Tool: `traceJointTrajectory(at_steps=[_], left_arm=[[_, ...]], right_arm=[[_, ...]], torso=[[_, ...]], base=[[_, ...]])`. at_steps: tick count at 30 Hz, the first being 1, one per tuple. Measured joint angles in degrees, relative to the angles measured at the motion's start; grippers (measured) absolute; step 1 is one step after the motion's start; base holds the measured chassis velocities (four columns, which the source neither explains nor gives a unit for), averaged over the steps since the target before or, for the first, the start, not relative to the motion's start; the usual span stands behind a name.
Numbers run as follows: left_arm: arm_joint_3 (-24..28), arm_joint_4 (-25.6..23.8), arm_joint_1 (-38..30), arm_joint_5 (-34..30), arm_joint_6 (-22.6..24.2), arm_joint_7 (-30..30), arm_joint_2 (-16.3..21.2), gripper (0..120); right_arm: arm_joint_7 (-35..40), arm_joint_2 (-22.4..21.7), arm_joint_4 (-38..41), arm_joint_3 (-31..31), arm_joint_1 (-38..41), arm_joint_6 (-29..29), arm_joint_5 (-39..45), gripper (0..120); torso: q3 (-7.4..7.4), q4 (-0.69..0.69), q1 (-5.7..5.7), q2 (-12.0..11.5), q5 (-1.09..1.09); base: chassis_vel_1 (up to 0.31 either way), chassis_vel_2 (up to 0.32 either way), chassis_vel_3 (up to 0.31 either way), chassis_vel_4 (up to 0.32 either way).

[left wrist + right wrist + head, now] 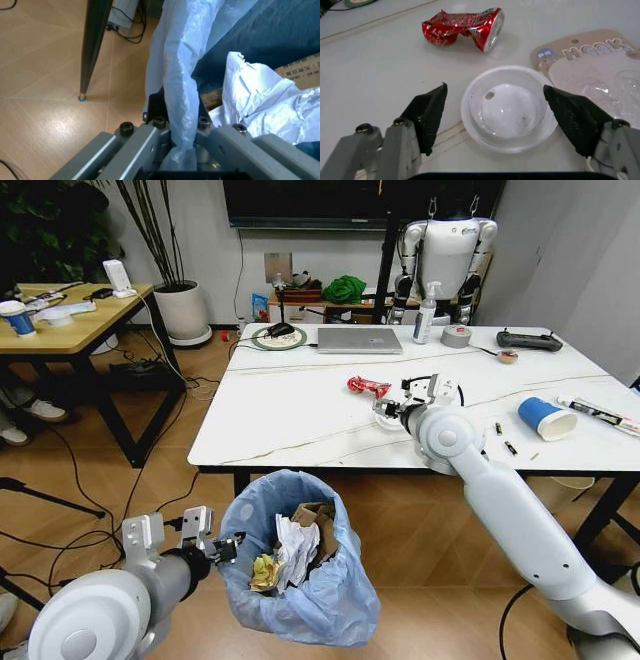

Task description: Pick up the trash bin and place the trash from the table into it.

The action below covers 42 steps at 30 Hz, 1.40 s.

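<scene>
The plastic will buckle up and bring the card along when the robot lifts it, because clear plastic bulges over the hook blister pack's card.
The trash bin [310,600], lined with a crinkled light-blue bag [177,71], hangs below the table's [290,420] front edge. My left gripper [226,548] is shut on its bagged rim [181,150]. Inside lie white paper [260,101], brown cardboard [300,67] and a yellow wrapper [265,572]. My right gripper [400,406] is open low over the table, its fingers [427,112] on either side of a clear round plastic lid [507,107]. A crushed red can [465,28] lies just beyond, with a hook blister pack [600,63] beside the lid. A blue paper cup [545,418] lies on its side further right.
At the table's back stand a silver laptop [360,340], a spray bottle [426,315], a grey tape roll [456,336] and a black controller [530,340]. A black table leg [95,45] stands near the bin. A wooden desk [70,315] is at far left, with cables on the floor.
</scene>
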Motion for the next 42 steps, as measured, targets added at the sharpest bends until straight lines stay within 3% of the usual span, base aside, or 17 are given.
traceJointTrajectory(at_steps=[19,42], left_arm=[[0.2,0.0,-1.0,-0.5,0.0,0.3,0.1,0],[0.3,0.0,-1.0,-0.5,0.0,0.4,0.1,0]], right_arm=[[0.3,-0.7,-0.5,-0.1,-2.0,0.3,-1.4,49],[-0.3,-3.1,-0.4,0.5,-1.9,0.3,-2.5,49]], torso=[[-0.01,0.00,-0.01,0.0,-0.01],[0.00,0.00,-0.01,0.0,0.00]], base=[[0.000,0.000,0.000,0.000],[0.000,0.000,0.000,0.000]])
